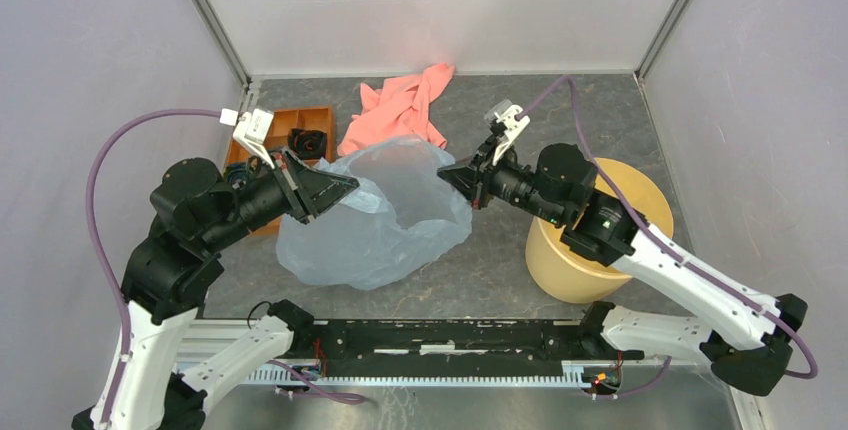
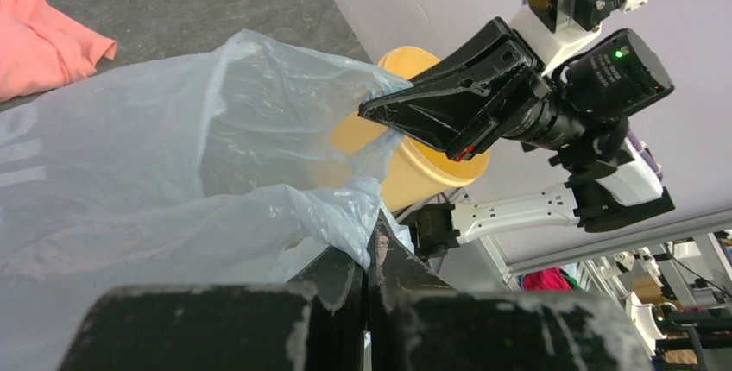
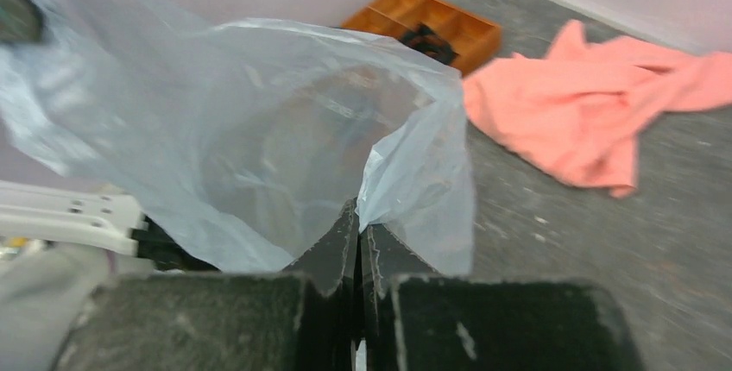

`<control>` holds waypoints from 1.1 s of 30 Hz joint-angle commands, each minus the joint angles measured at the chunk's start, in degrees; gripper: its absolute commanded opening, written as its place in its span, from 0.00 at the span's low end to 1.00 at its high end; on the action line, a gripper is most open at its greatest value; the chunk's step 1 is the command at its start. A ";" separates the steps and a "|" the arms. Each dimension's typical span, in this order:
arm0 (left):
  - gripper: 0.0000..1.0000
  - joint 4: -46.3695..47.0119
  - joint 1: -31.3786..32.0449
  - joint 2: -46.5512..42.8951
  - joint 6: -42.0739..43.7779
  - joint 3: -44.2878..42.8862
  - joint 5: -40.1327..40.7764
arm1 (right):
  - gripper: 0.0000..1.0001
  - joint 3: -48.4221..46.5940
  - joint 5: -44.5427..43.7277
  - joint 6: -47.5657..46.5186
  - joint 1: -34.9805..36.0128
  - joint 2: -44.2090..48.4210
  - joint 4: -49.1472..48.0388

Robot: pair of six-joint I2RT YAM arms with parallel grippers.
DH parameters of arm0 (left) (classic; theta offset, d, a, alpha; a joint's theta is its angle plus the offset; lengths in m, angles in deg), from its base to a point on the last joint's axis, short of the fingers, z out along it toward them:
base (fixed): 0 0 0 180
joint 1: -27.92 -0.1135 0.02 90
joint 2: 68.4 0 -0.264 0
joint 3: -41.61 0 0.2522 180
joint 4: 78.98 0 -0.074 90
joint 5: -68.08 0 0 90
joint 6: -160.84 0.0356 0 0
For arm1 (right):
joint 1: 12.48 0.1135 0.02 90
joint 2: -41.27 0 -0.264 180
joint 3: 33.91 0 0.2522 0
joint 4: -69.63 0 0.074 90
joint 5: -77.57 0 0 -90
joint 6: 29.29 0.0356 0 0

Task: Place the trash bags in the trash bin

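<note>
Both of the robot's grippers are on the trash bag, with the trash bin apart (image 1: pixel 563 268), so next the right gripper gathers the trash bag's rim (image 1: pixel 462 214) before the left gripper drags the trash bin closer.
The trash bag (image 1: pixel 385 215), thin pale bluish-grey film, hangs spread open between my two grippers above the table's middle. My left gripper (image 1: pixel 352 188) is shut on its left rim, and the film is pinched at the fingertips in the left wrist view (image 2: pixel 373 226). My right gripper (image 1: pixel 445 176) is shut on its right rim, which shows in the right wrist view (image 3: pixel 358 216). The bag (image 3: pixel 259 138) billows open ahead of it. The trash bin (image 1: pixel 598 235), a pale yellow bucket, stands upright at the right under my right arm, apart from the bag. It also shows in the left wrist view (image 2: pixel 423 168).
A salmon-pink cloth (image 1: pixel 400 108) lies crumpled at the back centre. An orange compartmented tray (image 1: pixel 300 125) with a black item sits at the back left. Grey walls enclose the table on three sides.
</note>
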State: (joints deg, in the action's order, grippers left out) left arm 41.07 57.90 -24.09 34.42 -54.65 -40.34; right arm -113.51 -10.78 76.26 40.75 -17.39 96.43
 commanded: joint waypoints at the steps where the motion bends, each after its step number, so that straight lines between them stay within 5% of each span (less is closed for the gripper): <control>1: 0.02 3.52 -0.08 -2.09 -3.84 5.40 -2.43 | 0.01 3.41 7.72 11.06 0.78 -2.69 -16.19; 8: 0.02 15.67 -0.09 -8.17 -10.93 20.45 -1.98 | 0.02 -5.27 9.70 7.09 3.69 -11.03 -11.58; 15: 0.02 16.49 -0.07 -3.59 -9.04 19.90 -0.43 | 0.10 -6.55 14.86 4.22 3.71 -12.89 -10.78; 23: 0.02 11.44 -0.09 0.64 -4.45 16.32 1.65 | 0.58 -5.93 16.51 -1.49 4.20 -13.27 -10.83; 27: 0.02 11.48 -0.08 0.51 -4.91 16.24 2.21 | 0.89 -7.79 4.29 -8.95 9.07 -14.87 -5.43; 33: 0.02 11.35 -0.07 2.32 -4.94 14.89 0.36 | 0.98 -8.58 -19.89 -17.49 16.63 -16.62 -5.25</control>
State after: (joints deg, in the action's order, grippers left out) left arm 52.17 57.90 -22.86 27.16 -36.51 -38.74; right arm -119.74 -12.20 66.16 54.48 -33.45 91.99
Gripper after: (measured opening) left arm 0.033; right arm 0.969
